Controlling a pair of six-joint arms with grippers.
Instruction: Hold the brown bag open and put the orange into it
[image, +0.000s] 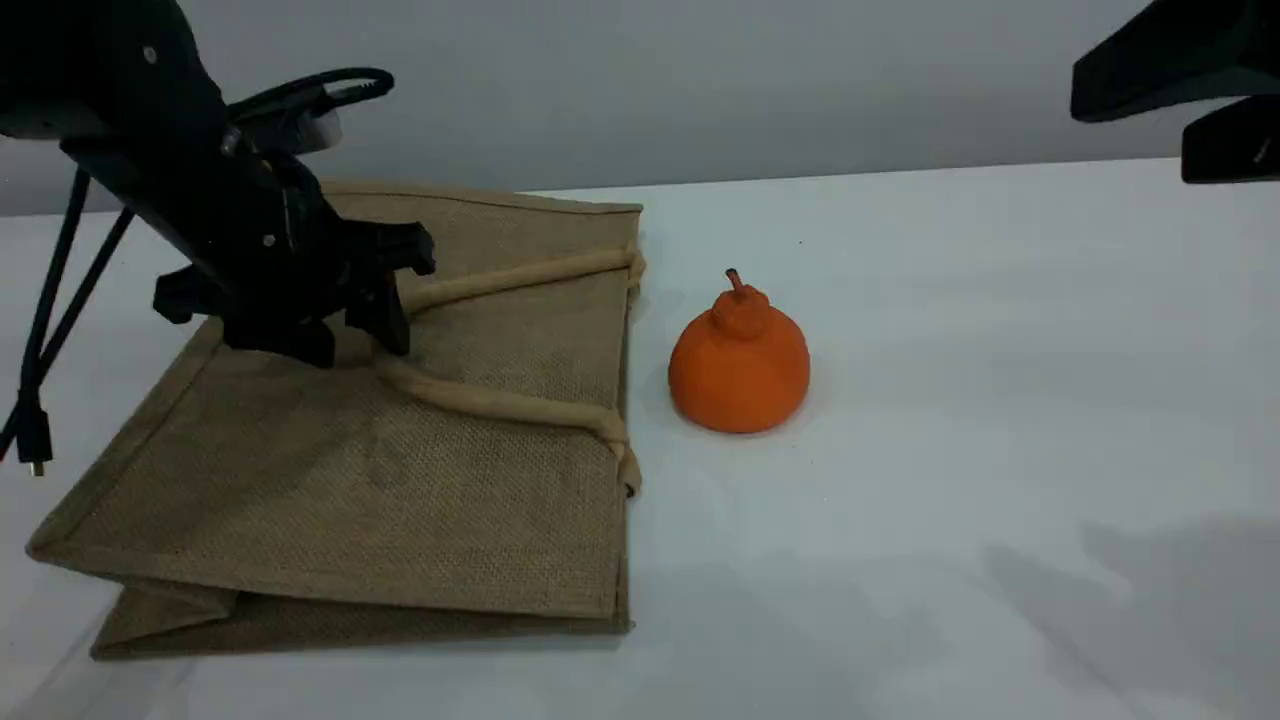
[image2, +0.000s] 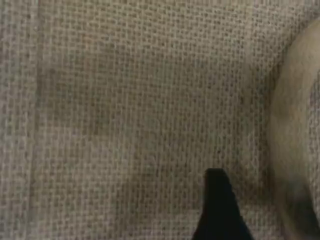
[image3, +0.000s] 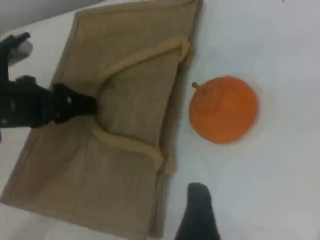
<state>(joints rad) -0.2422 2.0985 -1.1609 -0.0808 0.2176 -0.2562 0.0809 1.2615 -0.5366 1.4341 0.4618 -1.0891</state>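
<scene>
The handle's ends (image: 627, 468) meet the rim of the brown bag's top side. When I lift the handle, the brown bag's opening (image: 625, 366) will open wide while the bag's lower side stays down.
The brown bag (image: 400, 480) lies flat on the white table, its mouth facing right, with one beige loop handle (image: 500, 405) lying on its top face. My left gripper (image: 355, 345) rests on the bag at the bend of that handle, its two fingers apart with nothing visibly clamped between them. In the left wrist view, one fingertip (image2: 220, 210) sits on the weave (image2: 125, 100) and the handle (image2: 295, 125) curves past on the right. The orange (image: 740, 365) stands upright just right of the bag's mouth. My right gripper (image: 1128, 125) hangs open high at the far right, well clear of the orange (image3: 225, 110).
A black cable (image: 40, 330) dangles from the left arm beside the bag's left edge. The white table (image: 1000, 450) stretches right of the orange. The far table edge meets a grey wall (image: 700, 80).
</scene>
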